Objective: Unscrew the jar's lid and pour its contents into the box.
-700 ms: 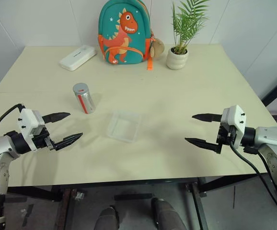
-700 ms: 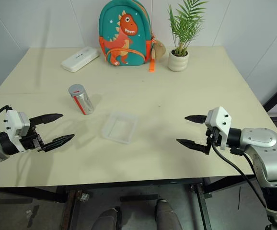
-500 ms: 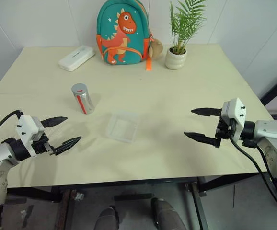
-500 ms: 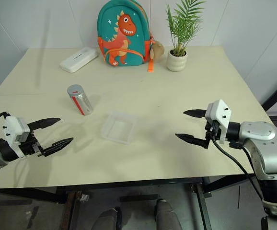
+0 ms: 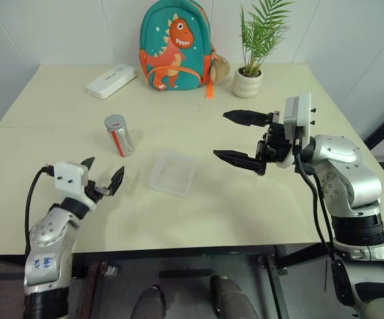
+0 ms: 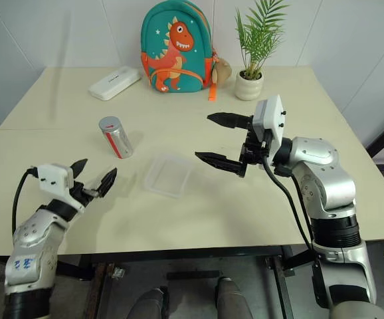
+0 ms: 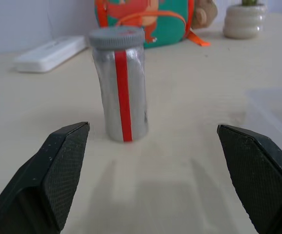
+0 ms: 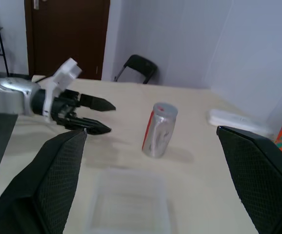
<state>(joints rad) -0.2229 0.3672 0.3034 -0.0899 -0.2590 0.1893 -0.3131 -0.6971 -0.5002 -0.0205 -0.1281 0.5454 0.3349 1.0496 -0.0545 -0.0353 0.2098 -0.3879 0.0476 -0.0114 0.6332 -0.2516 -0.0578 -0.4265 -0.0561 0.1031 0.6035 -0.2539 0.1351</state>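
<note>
I see the grey lid (image 5: 115,121) covering nearly the jar's whole width (image 8: 161,129), so it will come off whole and reveal the jar's wide round opening when I unscrew it.
The jar (image 5: 119,135) stands upright on the table's left half, silvery with a red strip, its grey lid (image 5: 114,121) on top. What is inside it cannot be made out. The clear box (image 5: 173,175) lies just right of the jar and nearer to me. My left gripper (image 5: 104,171) is open and empty near the front left edge, pointing at the jar (image 7: 121,92) from a short way off. My right gripper (image 5: 220,134) hangs open and empty above the table, right of the box, its fingers pointing left toward the jar (image 8: 160,130).
At the back of the table stand a dinosaur backpack (image 5: 175,46), a white oblong case (image 5: 111,80) and a potted plant (image 5: 248,73). The table's front edge (image 5: 192,247) runs close below both arms.
My right arm has risen and swung left from the table's right edge to beside the box. My left gripper has turned to point forward at the jar. Both stay open.
</note>
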